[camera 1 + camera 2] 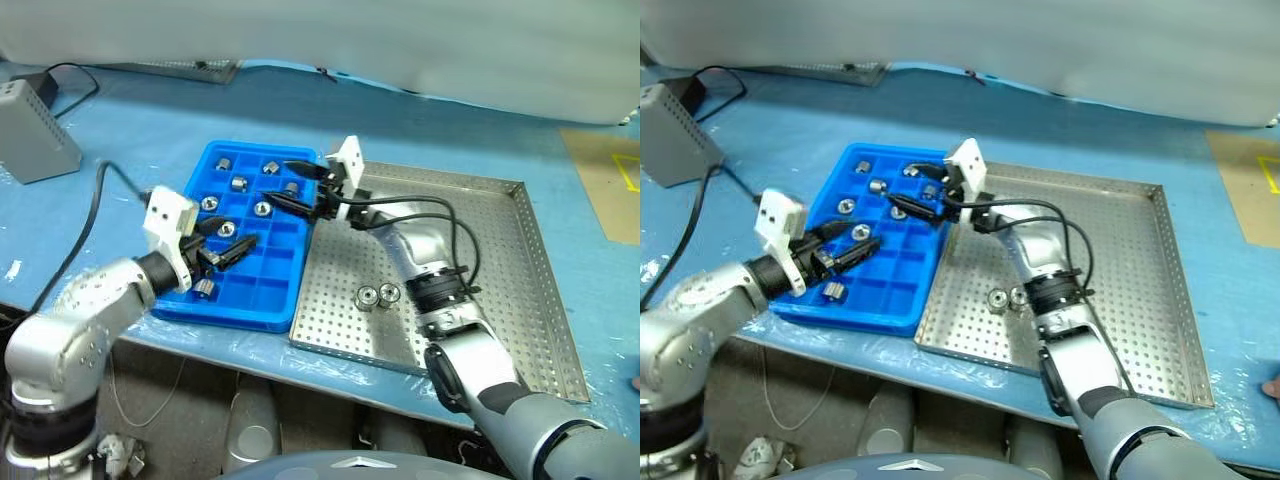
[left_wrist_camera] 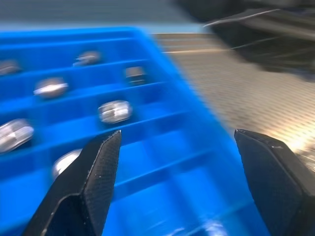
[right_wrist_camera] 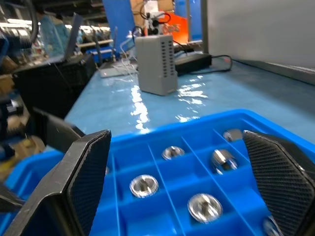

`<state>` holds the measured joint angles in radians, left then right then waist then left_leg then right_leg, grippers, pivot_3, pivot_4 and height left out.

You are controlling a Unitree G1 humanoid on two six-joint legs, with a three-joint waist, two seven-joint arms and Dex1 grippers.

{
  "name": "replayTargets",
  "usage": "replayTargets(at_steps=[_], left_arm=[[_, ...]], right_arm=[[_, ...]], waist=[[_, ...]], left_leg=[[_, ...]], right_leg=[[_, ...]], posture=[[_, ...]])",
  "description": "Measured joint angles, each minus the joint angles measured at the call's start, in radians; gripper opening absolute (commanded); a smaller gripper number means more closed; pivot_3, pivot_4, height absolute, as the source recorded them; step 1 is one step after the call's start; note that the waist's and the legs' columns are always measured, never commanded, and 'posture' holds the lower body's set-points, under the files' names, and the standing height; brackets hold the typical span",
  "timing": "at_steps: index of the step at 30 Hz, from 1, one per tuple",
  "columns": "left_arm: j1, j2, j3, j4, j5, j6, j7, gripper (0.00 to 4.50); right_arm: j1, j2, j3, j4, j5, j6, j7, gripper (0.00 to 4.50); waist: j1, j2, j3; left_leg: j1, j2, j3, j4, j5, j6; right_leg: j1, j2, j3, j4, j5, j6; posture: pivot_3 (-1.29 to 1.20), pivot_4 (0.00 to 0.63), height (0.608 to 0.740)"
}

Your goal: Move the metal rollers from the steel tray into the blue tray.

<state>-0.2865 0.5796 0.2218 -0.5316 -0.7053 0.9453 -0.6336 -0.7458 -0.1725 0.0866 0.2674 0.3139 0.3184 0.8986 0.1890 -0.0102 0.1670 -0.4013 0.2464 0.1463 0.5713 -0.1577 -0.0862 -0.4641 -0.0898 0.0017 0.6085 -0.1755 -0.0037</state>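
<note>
The rims of a metal roller and its neighbour [image 1: 366, 297] are touching side [image 1: 378, 296] by side, so the neighbour should stick and come along when I lift the roller from the steel tray.
The blue tray [image 1: 262, 292] lies left of the steel tray [image 1: 500, 260], edge to edge. Several metal rollers [image 1: 239, 183] sit in the blue tray's compartments, and the right wrist view shows them close up [image 3: 143, 186]. Two rollers [image 1: 367, 297] lie side by side on the steel tray's perforated floor. My left gripper [image 1: 230, 241] hovers open over the near left part of the blue tray with nothing between its fingers [image 2: 98, 167]. My right gripper [image 1: 287, 184] is open and empty above the blue tray's far right corner, pointing left across it.
A grey box [image 1: 35, 130] stands at the far left, and a black cable [image 1: 95, 205] lies behind it. Both trays rest on a blue table cover [image 1: 150, 130]. The table's front edge runs just below the trays.
</note>
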Motion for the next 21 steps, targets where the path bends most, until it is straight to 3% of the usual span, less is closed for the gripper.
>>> replayTargets(at_steps=[4, 6, 9, 13, 18, 21], left_arm=[[-0.162, 0.006, -0.088, 0.211, 0.022, -0.103, -0.148, 3.87], [-0.238, 0.006, -0.191, 0.305, 0.06, -0.167, -0.26, 3.87], [-0.333, -0.016, -0.381, 0.47, 0.183, -0.297, -0.409, 3.87], [-0.412, -0.087, -0.527, 0.662, 0.322, -0.466, -0.512, 3.87], [-0.479, -0.174, -0.579, 0.839, 0.417, -0.627, -0.575, 3.87], [-0.535, -0.246, -0.536, 0.955, 0.438, -0.694, -0.507, 3.87]], right_arm=[[0.1, -0.132, -0.008, -0.191, 0.048, 0.162, 0.016, 4.5], [0.17, -0.218, -0.006, -0.296, 0.048, 0.225, 0.013, 4.5], [0.26, -0.308, -0.007, -0.406, 0.042, 0.308, -0.022, 4.5], [0.352, -0.395, 0.018, -0.51, 0.038, 0.383, -0.032, 4.5], [0.403, -0.44, 0.079, -0.578, 0.03, 0.448, -0.051, 4.5], [0.409, -0.446, 0.128, -0.583, 0.02, 0.469, -0.052, 4.5]], waist=[[-0.044, 0.0, 0.0], [-0.06, 0.0, 0.0], [-0.093, 0.0, 0.0], [-0.141, 0.0, 0.0], [-0.174, 0.001, -0.001], [-0.174, 0.001, -0.001]], left_leg=[[0.003, 0.0, 0.0, 0.0, 0.001, 0.0], [0.008, 0.0, 0.0, -0.002, 0.001, -0.001], [0.016, -0.002, 0.002, -0.006, 0.002, -0.001], [0.017, -0.002, 0.002, -0.006, 0.002, -0.002], [0.018, -0.002, 0.003, -0.005, 0.002, -0.001], [0.017, -0.002, 0.004, -0.003, 0.001, 0.0]], right_leg=[[0.002, 0.0, 0.001, 0.0, 0.0, 0.0], [0.007, 0.0, 0.001, -0.001, 0.0, 0.001], [0.01, 0.0, 0.004, -0.001, 0.0, 0.001], [0.01, 0.002, 0.006, -0.001, 0.0, 0.001], [0.01, 0.002, 0.008, -0.001, 0.0, 0.001], [0.011, 0.002, 0.01, -0.001, 0.001, 0.001]], posture=[[-0.04, 0.15, 0.74], [-0.08, 0.15, 0.74], [-0.19, 0.15, 0.74], [-0.26, 0.15, 0.74], [-0.3, 0.15, 0.74], [-0.29, 0.15, 0.74]])
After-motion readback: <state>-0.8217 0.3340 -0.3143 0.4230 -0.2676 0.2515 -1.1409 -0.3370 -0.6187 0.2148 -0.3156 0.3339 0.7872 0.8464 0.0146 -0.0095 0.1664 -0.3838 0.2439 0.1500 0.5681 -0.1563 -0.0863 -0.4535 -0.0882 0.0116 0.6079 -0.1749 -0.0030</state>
